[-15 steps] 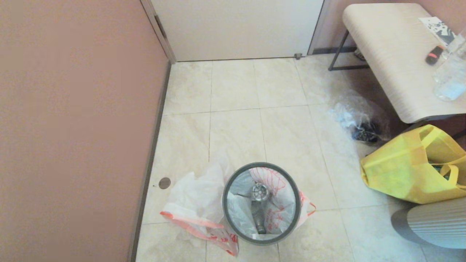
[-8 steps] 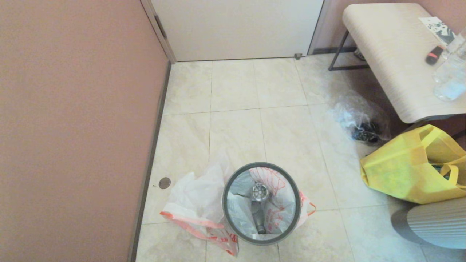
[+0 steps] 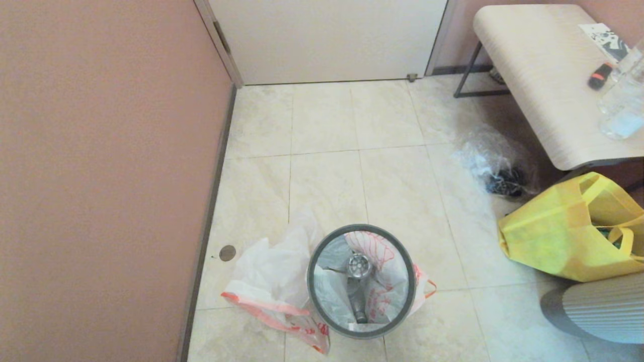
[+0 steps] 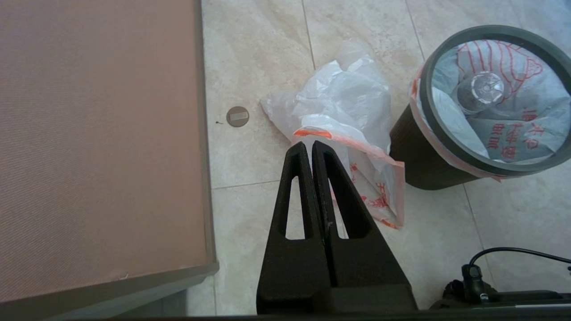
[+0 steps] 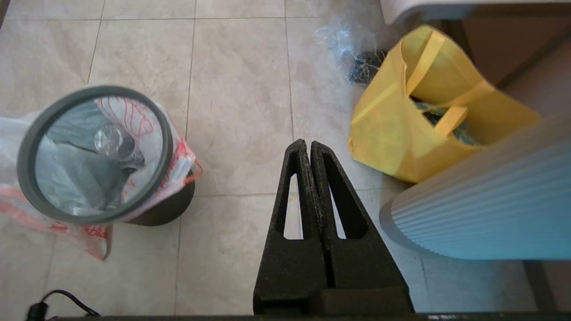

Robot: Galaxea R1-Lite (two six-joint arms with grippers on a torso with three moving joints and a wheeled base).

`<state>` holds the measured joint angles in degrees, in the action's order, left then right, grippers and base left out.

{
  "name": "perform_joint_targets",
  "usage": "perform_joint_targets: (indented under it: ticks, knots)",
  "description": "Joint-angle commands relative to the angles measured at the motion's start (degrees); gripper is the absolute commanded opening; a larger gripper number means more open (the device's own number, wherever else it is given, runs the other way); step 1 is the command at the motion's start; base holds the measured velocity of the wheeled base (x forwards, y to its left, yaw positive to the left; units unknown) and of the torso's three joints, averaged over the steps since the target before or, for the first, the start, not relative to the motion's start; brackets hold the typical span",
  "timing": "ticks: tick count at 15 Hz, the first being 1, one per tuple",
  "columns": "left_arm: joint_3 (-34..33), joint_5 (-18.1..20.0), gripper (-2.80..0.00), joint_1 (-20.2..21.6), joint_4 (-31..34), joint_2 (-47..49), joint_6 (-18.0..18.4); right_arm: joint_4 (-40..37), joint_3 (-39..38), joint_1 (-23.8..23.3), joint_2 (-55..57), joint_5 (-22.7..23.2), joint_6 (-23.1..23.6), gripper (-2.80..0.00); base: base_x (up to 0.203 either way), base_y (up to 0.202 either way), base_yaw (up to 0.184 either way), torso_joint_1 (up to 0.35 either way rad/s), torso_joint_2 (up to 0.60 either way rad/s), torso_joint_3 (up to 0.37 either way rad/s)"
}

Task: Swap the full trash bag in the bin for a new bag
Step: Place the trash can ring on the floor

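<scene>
I should go on moving my right gripper toward the grey hoop's tote-side rim until its fingers go on both sides of the rim and grip it, because the hoop holds the trash bag in place on the bin.
The round dark bin point(image 3: 310, 279) stands on the tiled floor at the near centre, topped by a grey hoop. A white, red-printed trash bag point(image 3: 385, 296) lines it, with a clear plastic bottle point(image 3: 358, 266) inside. Against the bin's left side lies a loose white bag with red edging point(image 3: 271, 281). Neither arm shows in the head view. My left gripper point(image 4: 308, 145) is shut and empty, hanging above the floor just short of the loose bag point(image 4: 348, 98), with the bin point(image 4: 419, 156) off to its side. My right gripper point(image 5: 308, 143) is shut and empty over bare tiles, between the bin point(image 5: 165, 209) and the tote.
A yellow fabric tote point(image 3: 568, 231) and a pale ribbed rounded object point(image 3: 598, 311) sit to the right. A crumpled clear bag point(image 3: 495, 166) lies under a wooden table point(image 3: 533, 65). A pink wall point(image 3: 100, 176) closes the left, a door point(image 3: 327, 40) the far side.
</scene>
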<state>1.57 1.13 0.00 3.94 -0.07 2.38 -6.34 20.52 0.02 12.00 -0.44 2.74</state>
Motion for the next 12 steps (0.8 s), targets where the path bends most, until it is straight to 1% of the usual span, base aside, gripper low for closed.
perform_joint_targets:
  ticks: [1, 4, 6, 8, 10, 12]
  knots:
    - [0.0, 0.0, -2.80, 0.0, 0.0, 0.0, 0.0, -0.2, 4.2, 0.1, 9.6, 0.1, 0.1, -2.80, 0.000, 0.000, 0.000, 0.000, 0.00, 0.000]
    - [0.0, 0.0, -2.80, 0.0, 0.1, 0.1, 0.0, -0.8, 10.1, 0.5, 23.3, 0.7, 2.1, -2.80, 0.000, 0.000, 0.000, 0.000, 0.00, 0.000]
    - [0.0, 0.0, -2.80, 0.0, 0.0, 0.1, 0.0, -0.9, 13.8, 1.6, 34.7, 1.0, 1.3, -2.80, 0.000, 0.000, 0.000, 0.000, 0.00, 0.000]
    - [0.0, 0.0, -2.80, 0.0, 0.0, 0.0, 0.0, -0.8, 17.7, 3.7, 47.1, 1.2, -1.1, -2.80, 0.000, 0.000, 0.000, 0.000, 0.00, 0.000]
    - [0.0, 0.0, -2.80, 0.0, 0.1, 0.0, 0.0, -0.8, 22.2, 8.0, 59.7, 1.1, -5.6, -2.80, 0.000, 0.000, 0.000, 0.000, 0.00, 0.000]
    - [0.0, 0.0, -2.80, 0.0, 0.0, 0.1, 0.0, -0.7, 26.7, 12.6, 70.3, -0.5, -10.3, -2.80, 0.000, 0.000, 0.000, 0.000, 0.00, 0.000]
